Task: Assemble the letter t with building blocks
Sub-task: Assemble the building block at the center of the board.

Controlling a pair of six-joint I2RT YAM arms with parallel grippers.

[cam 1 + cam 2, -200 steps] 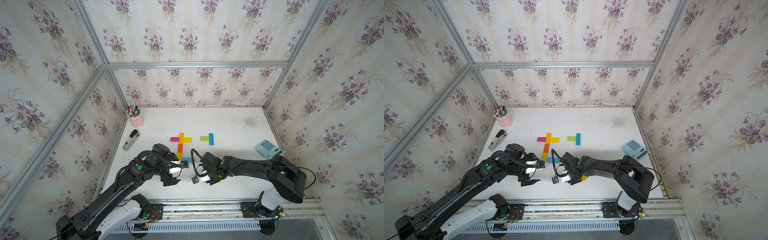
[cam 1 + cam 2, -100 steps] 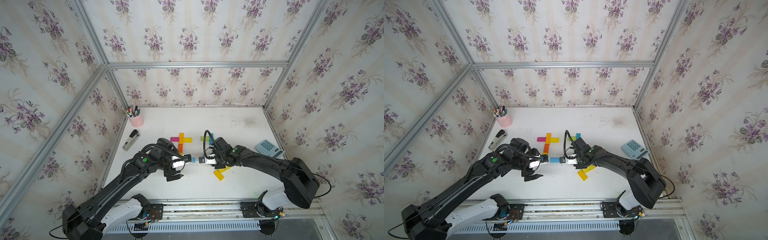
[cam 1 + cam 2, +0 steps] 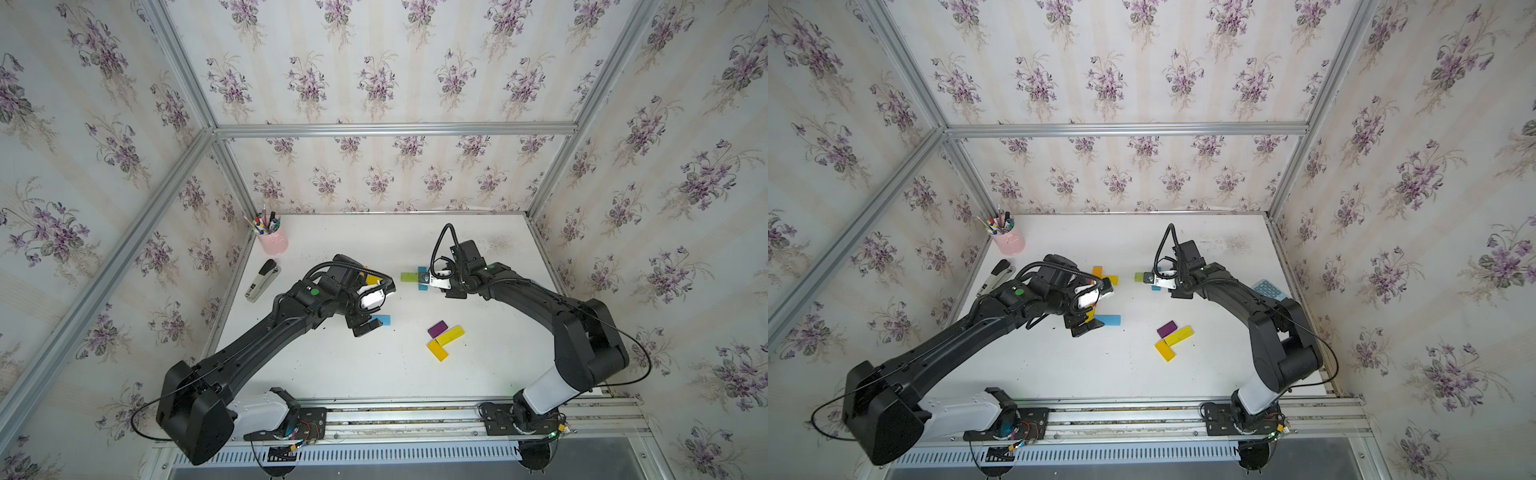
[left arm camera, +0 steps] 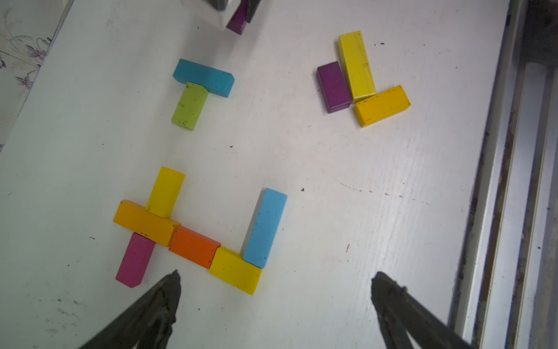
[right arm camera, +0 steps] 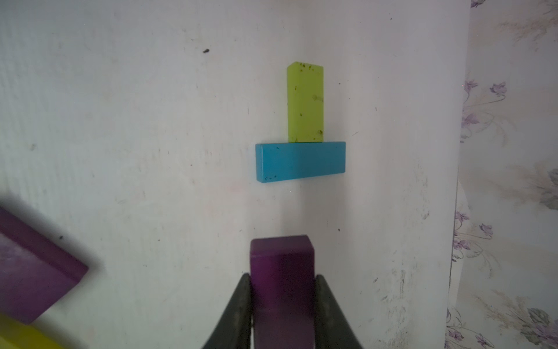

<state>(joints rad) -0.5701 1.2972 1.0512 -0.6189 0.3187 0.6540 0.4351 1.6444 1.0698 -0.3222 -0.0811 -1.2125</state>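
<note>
My right gripper should keep bringing the purple block down there until the two blocks touch, because the purple block's end (image 5: 282, 244) faces the teal block's open side (image 5: 301, 176), across from the lime block.
My right gripper (image 5: 282, 279) is shut on a purple block (image 5: 282, 260), held just short of a teal block (image 5: 300, 161) with a lime block (image 5: 305, 102) butting its far side. In a top view it (image 3: 424, 283) hangs over that pair. My left gripper (image 4: 276, 278) is open with nothing between its fingers, above an arrangement of a yellow (image 4: 165, 192), amber (image 4: 145, 222), magenta (image 4: 135, 260), orange (image 4: 193, 246), second yellow (image 4: 235, 270) and light blue block (image 4: 265, 228). The arm hides most of these in both top views.
Three loose blocks lie front right: purple (image 3: 437, 329), yellow (image 3: 451, 335), amber (image 3: 437, 350). A pink pen cup (image 3: 273, 242) and a stapler (image 3: 262, 280) stand along the left wall. The calculator (image 3: 1268, 289) is behind the right arm. Wallpapered walls enclose the table.
My right gripper has carried the purple block from the front middle back to the teal and lime pair. My left gripper, still open, has drifted slightly back and right.
</note>
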